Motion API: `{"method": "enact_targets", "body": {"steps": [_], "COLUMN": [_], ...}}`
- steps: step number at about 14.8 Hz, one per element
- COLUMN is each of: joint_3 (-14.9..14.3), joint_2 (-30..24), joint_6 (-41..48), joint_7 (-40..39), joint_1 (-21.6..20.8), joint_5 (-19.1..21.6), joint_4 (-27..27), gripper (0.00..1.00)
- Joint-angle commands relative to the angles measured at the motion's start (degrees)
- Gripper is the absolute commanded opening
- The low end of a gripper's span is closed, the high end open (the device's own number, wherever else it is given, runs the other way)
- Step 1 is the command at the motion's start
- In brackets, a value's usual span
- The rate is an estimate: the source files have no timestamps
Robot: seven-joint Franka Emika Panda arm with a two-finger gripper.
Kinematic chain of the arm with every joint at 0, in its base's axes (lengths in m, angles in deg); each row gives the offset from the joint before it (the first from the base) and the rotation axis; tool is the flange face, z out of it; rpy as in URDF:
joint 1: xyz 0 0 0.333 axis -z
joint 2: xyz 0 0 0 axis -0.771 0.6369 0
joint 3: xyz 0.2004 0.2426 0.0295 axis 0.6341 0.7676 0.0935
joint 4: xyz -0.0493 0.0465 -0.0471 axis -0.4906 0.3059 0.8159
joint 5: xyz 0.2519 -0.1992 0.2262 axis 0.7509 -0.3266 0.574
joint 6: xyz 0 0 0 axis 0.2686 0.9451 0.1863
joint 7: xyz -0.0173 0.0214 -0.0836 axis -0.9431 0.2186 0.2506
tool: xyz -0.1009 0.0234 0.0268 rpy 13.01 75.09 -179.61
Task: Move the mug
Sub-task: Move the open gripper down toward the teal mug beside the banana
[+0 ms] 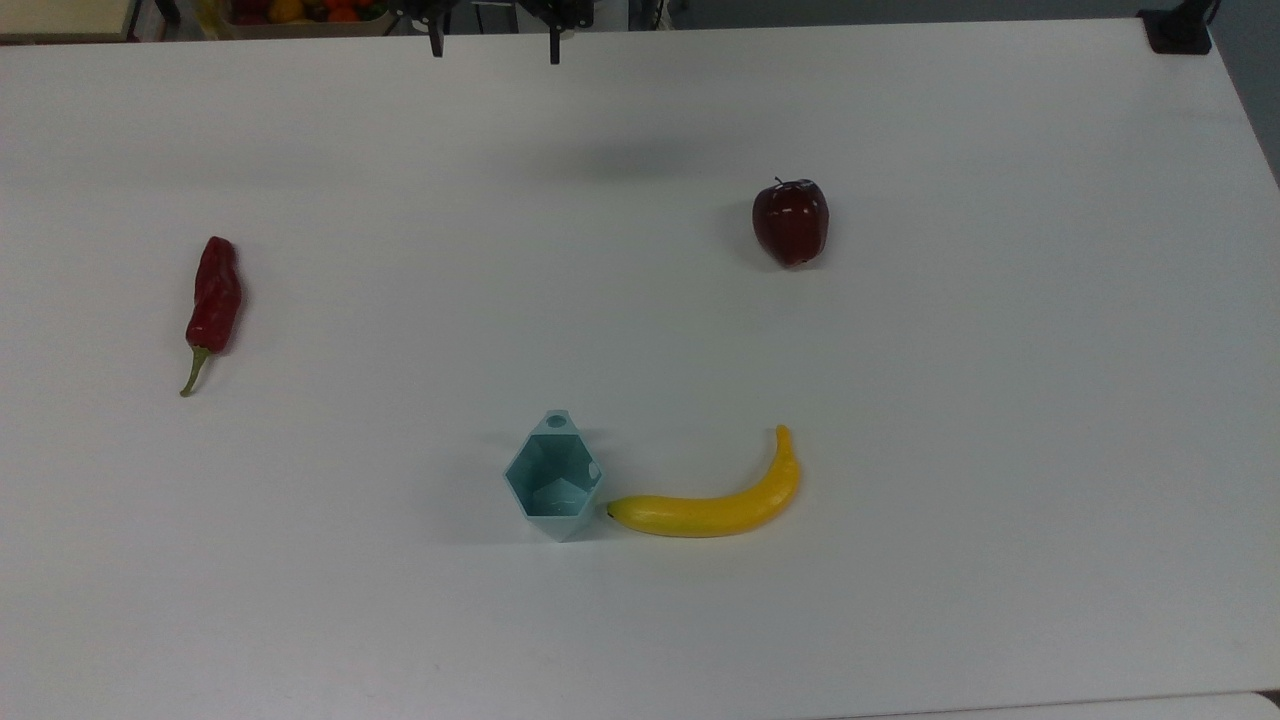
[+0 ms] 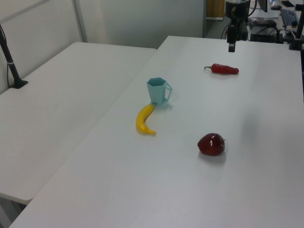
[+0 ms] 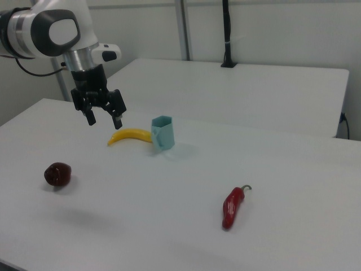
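Note:
The banana's tip [image 2: 152, 105] merely meets the outside of the mug's base [image 2: 157, 90], so the mug will come away and leave the banana in place when I lift.
The mug [image 1: 553, 480] is a pale teal faceted cup that stands upright on the white table [image 1: 640, 630], in the lower middle of the top view. Its tab handle points toward the far edge of the top view. It is also seen in the left view [image 2: 157, 91] and the right view [image 3: 163, 134]. My gripper [image 1: 495, 50] hangs open and empty above the table's far edge in the top view, well away from the mug. In the right view the gripper [image 3: 105, 121] hovers above the table, left of the mug, with its fingers spread.
A yellow banana [image 1: 715, 510] lies with its tip against the mug on the top view's right. A red apple [image 1: 790, 222] sits farther back on the right. A red chili pepper [image 1: 214, 295] lies at the left. A second white table [image 2: 57, 104] adjoins.

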Motion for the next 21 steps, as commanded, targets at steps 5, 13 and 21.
{"method": "enact_targets", "body": {"steps": [5, 13, 21], "joint_3": [0.1, 0.1, 0.3], "joint_2": [-0.7, 2.0, 13.9], "joint_6": [-0.4, -6.4, -10.3], "joint_7": [-0.5, -0.4, 0.3], "joint_1": [0.2, 0.1, -0.5], "joint_5": [-0.2, 0.6, 1.3], "joint_4": [0.8, 0.1, -10.0], "gripper": [1.0, 1.0, 1.0]}}
